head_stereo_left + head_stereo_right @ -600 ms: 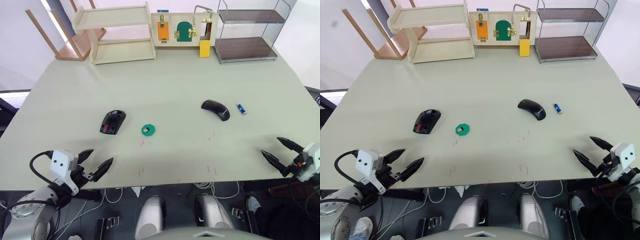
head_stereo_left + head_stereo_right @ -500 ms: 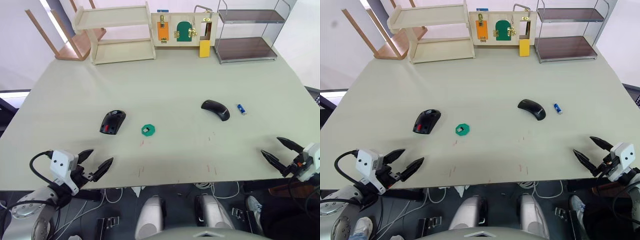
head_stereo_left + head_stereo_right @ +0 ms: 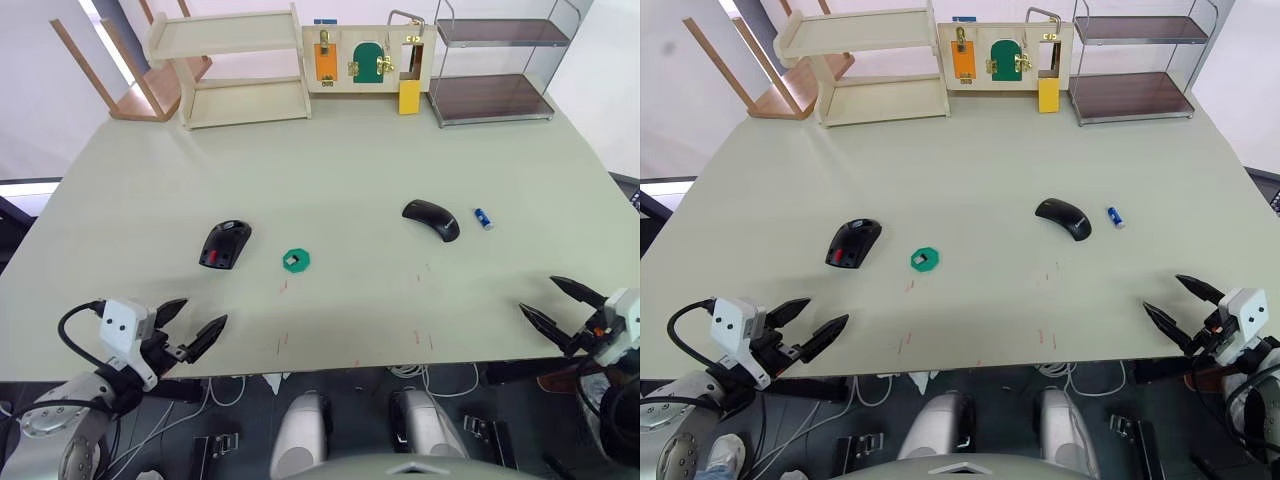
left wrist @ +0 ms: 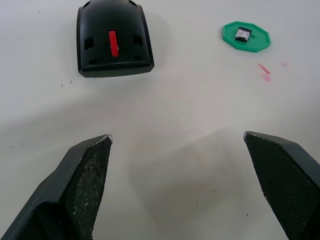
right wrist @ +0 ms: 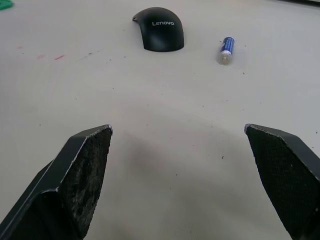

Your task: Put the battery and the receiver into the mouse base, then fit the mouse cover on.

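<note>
I should expect an empty battery slot at the mouse base's far end [image 3: 236, 226] when I lift the mouse base, because it is closed over around its red part [image 3: 213, 256].
The black mouse base [image 3: 225, 244] with red inside lies left of the table's middle, also the mouse base [image 4: 112, 39] ahead of my left gripper. A green holder [image 3: 297, 260] with a small dark receiver [image 4: 243, 34] in it sits just right of the base. The glossy mouse cover [image 3: 432, 219] lies to the right, with the blue battery [image 3: 483, 218] beside it; the cover [image 5: 160, 35] and battery [image 5: 227, 49] lie ahead of my right gripper. My left gripper [image 3: 193, 326] is open at the near left edge. My right gripper [image 3: 562, 305] is open at the near right edge. Both are empty.
At the table's far edge stand a wooden shelf [image 3: 235, 70], a board with latches and small doors [image 3: 365, 58] and a metal rack with dark shelves [image 3: 500, 65]. A wooden chair [image 3: 140, 75] leans at the far left corner.
My right gripper has shifted very slightly toward the table's near edge. Nothing else has moved.
</note>
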